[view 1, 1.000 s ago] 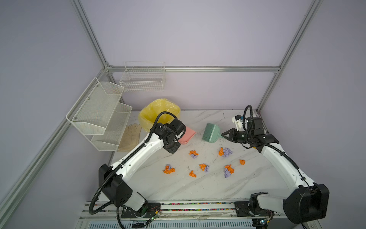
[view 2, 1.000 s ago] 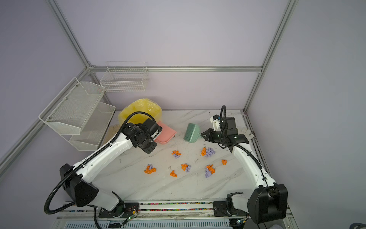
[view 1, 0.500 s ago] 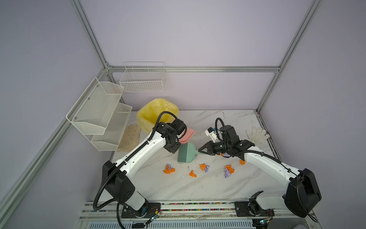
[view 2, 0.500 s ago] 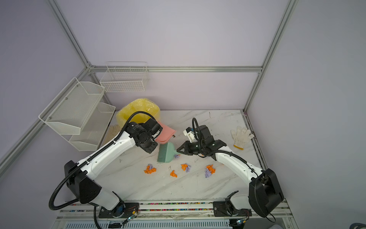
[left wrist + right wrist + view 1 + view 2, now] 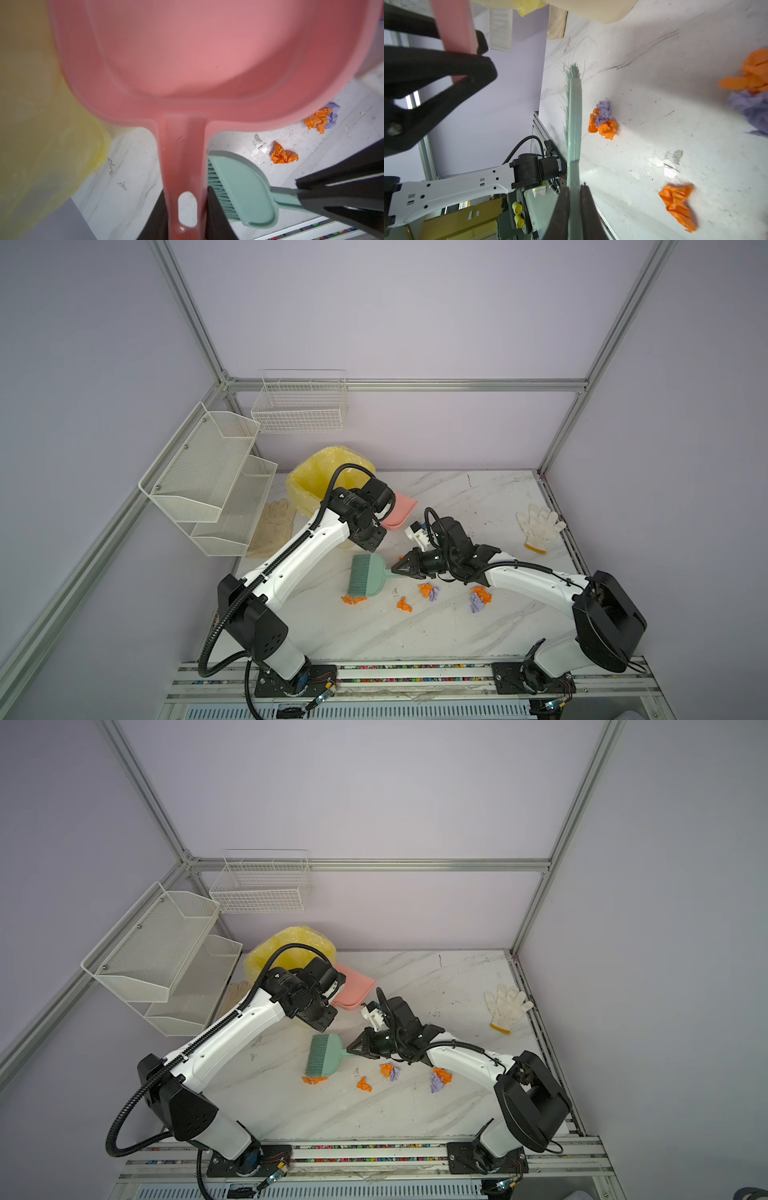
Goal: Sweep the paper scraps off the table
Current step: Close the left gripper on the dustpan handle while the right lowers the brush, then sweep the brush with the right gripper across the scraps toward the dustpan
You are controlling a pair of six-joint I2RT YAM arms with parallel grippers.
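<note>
The orange wad at the brush's bristles [image 5: 353,600] is away from the other paper scraps [image 5: 428,591], so my right gripper should pull the brush back toward them.
Several orange and pale purple paper scraps [image 5: 428,590] lie on the front middle of the marble table [image 5: 415,639], and the green brush [image 5: 365,576] hovers over one of them. My right gripper [image 5: 397,570] is shut on the brush's handle [image 5: 574,176]; the brush is held in the air, its bristles clear of the tabletop. My left gripper [image 5: 187,199] is shut on the handle of the pink dustpan [image 5: 401,511], which hangs above the table behind the brush. The dustpan's inside [image 5: 197,52] is empty.
A yellow-bagged bin [image 5: 316,481] stands at the back left, right behind the dustpan. A beige glove [image 5: 274,522] lies by the white mesh shelves [image 5: 208,481]. A white glove [image 5: 540,522] lies at the back right. A wire basket [image 5: 299,406] hangs on the back wall.
My right arm has carried the brush from the back middle leftward and toward the front, down to the leftmost scrap. The white glove is uncovered. The left arm and dustpan barely moved.
</note>
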